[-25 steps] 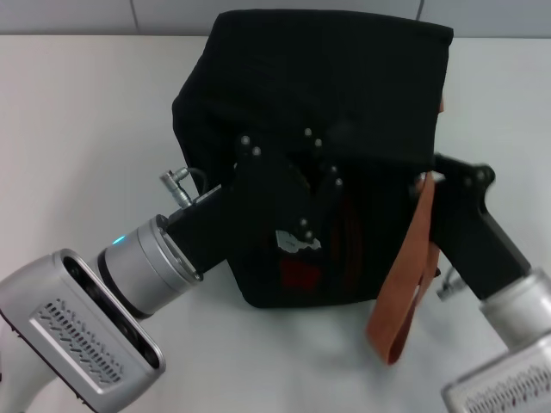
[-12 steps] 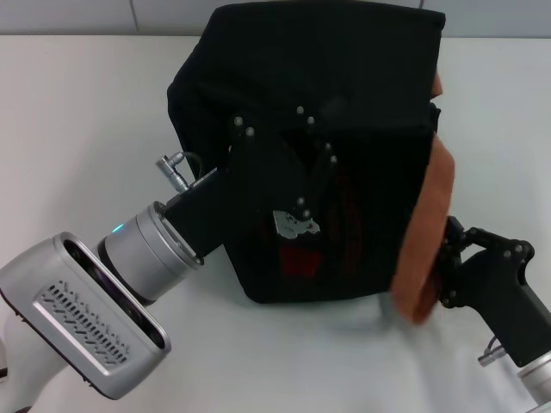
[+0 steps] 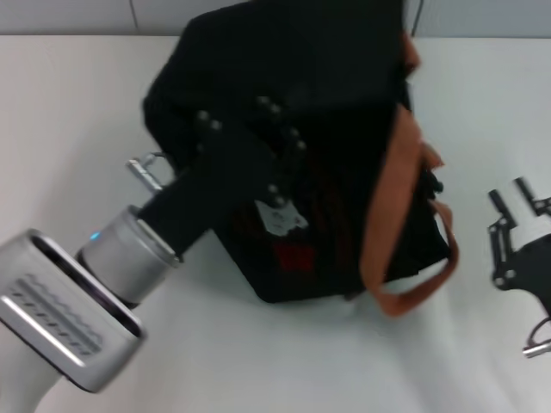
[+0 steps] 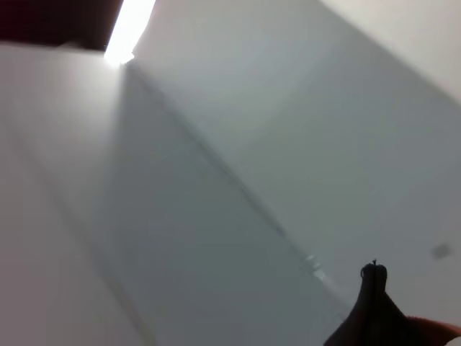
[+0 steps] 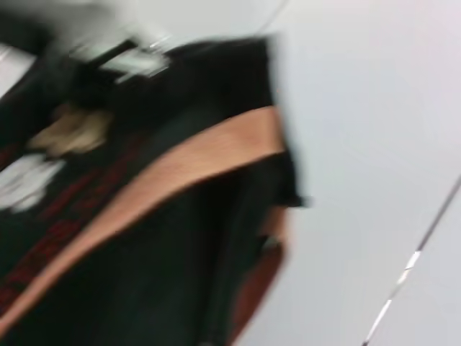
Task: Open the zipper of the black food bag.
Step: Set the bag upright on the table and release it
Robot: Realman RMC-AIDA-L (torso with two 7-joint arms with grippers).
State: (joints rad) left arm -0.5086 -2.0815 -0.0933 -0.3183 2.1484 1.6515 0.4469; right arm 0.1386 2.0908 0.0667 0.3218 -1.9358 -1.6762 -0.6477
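I should bring the bag down level onto the white table (image 3: pixel 482 241) before my left gripper opens and backs away, because it holds the black food bag tipped crooked (image 3: pixel 293 69).
The black food bag (image 3: pixel 327 77) stands tilted on the white table, one orange-brown strap handle (image 3: pixel 383 198) hanging down its right side in a loop. My left gripper (image 3: pixel 258 163) lies against the bag's front face, black on black. At the right edge my right gripper (image 3: pixel 515 202) stands open, clear of the bag and strap. The zipper does not show against the fabric. In the right wrist view the bag (image 5: pixel 166 259) fills the left part of the frame, with the strap (image 5: pixel 180 166) and the beige bear patch (image 5: pixel 72 126). The left wrist view catches only a bag corner (image 4: pixel 371 317).
The white table (image 3: pixel 69 112) extends to the left and in front of the bag. A grey tiled wall (image 3: pixel 69 13) runs along the table's far edge, just behind the bag.
The bag has shifted left and turned, together with my left gripper. My right gripper has pulled back to the right, away from the strap, which now hangs loose.
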